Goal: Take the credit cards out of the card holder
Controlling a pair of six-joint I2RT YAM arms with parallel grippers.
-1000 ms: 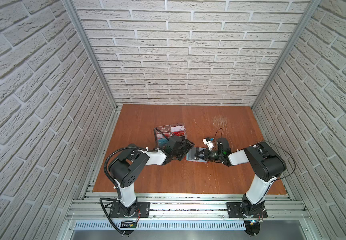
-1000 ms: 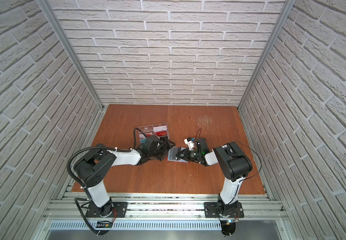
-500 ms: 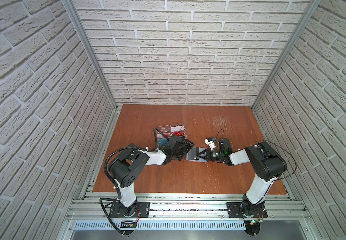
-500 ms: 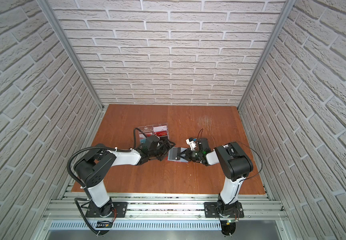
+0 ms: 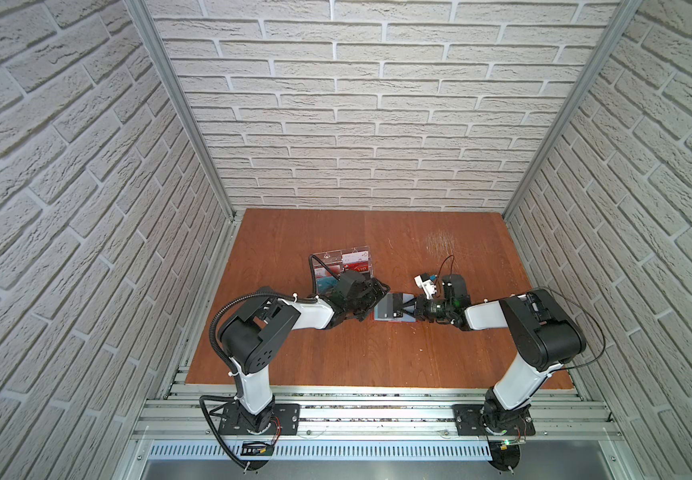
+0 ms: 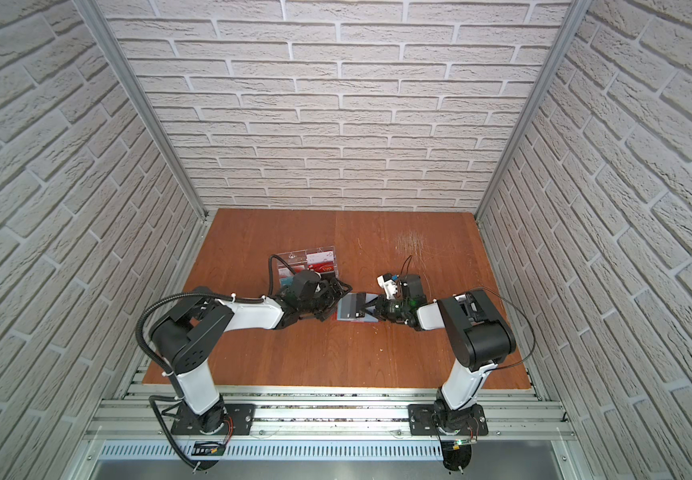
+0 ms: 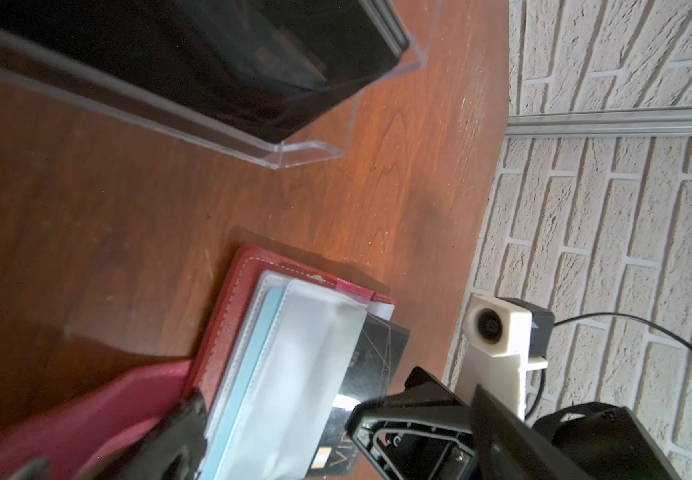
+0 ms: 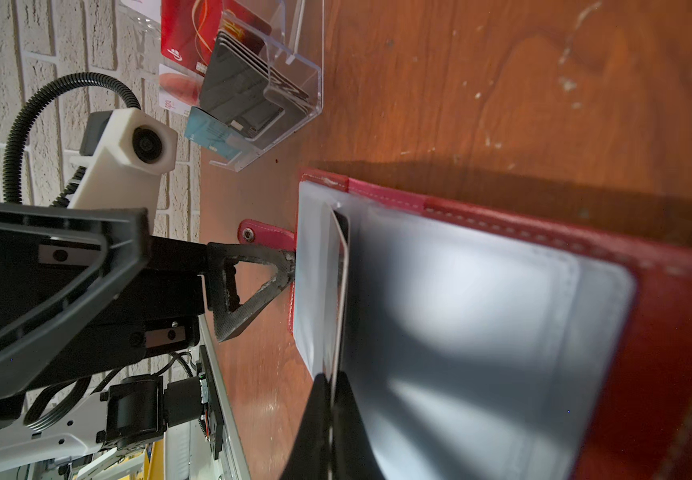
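Note:
My left gripper should keep pushing on the holder (image 8: pixel 294 308) while my right gripper holds the black card's outer edge (image 7: pixel 392 360), until the card slides free, and then take the card.
The red card holder (image 5: pixel 378 318) lies open on the table between both arms, its translucent sleeves (image 7: pixel 306 357) facing up. A black credit card (image 7: pixel 379 353) sticks partway out of the top sleeve. My right gripper (image 8: pixel 330 409) is shut on that card's outer edge, and in the right wrist view the card (image 8: pixel 341 266) shows edge-on. My left gripper (image 5: pixel 374 300) stands open at the holder's opposite side. One of its fingers (image 8: pixel 259 282) presses the holder's edge beside the red strap tab (image 8: pixel 261 237). In both top views the two grippers meet over the holder (image 6: pixel 341 319).
A clear acrylic tray (image 5: pixel 341 266) with red, teal and dark cards stands just behind the left gripper. In the right wrist view the tray (image 8: pixel 294 99) is a short way from the holder. Brick walls close in the wooden table (image 5: pixel 377 365).
My right gripper's jaws have shut the last bit onto the black card's edge. My left arm and the holder have stayed nearly in place, while my right arm has moved to the right, drawing the card along.

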